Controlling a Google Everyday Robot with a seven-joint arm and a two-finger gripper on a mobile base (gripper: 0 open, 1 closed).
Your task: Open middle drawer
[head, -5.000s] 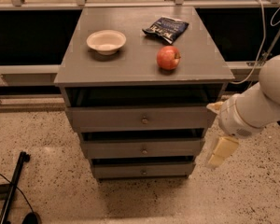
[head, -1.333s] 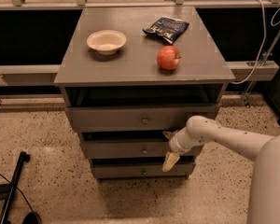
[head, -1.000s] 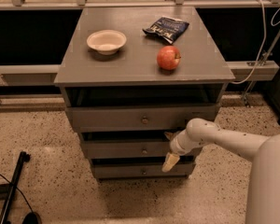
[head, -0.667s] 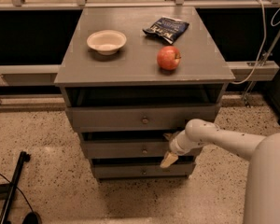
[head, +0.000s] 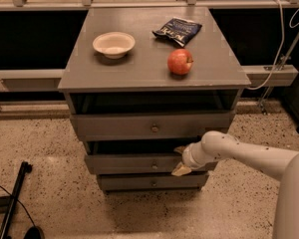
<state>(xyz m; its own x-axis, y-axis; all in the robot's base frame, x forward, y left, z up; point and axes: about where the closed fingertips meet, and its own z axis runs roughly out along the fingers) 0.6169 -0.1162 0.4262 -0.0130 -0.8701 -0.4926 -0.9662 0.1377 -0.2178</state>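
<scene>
The front of the middle drawer [head: 165, 164] is slightly open and has my gripper's spread fingers on it, one already hooked over the drawer's top edge [head: 167, 155], so next I pull.
The grey cabinet [head: 149, 73] has three stacked drawers. The middle drawer [head: 129, 164] has a flat grey front and a small brass knob [head: 154, 166]. My gripper [head: 181, 160] is at the right part of that front, just right of the knob. Its fingers are hooked on, one fingertip [head: 180, 150] over the drawer's top edge and the other lower on the front. It most likely holds the drawer front. My white arm [head: 249, 156] reaches in from the lower right.
The top drawer [head: 114, 127] and the bottom drawer [head: 129, 182] sit above and below. On the cabinet top lie a white bowl [head: 113, 44], a red apple [head: 180, 61] and a dark chip bag [head: 177, 31]. A black stand [head: 12, 203] is on the floor at left.
Five seconds ago the gripper hung to the right of the cabinet. It has come in to the middle drawer's front and crept a little left toward the knob.
</scene>
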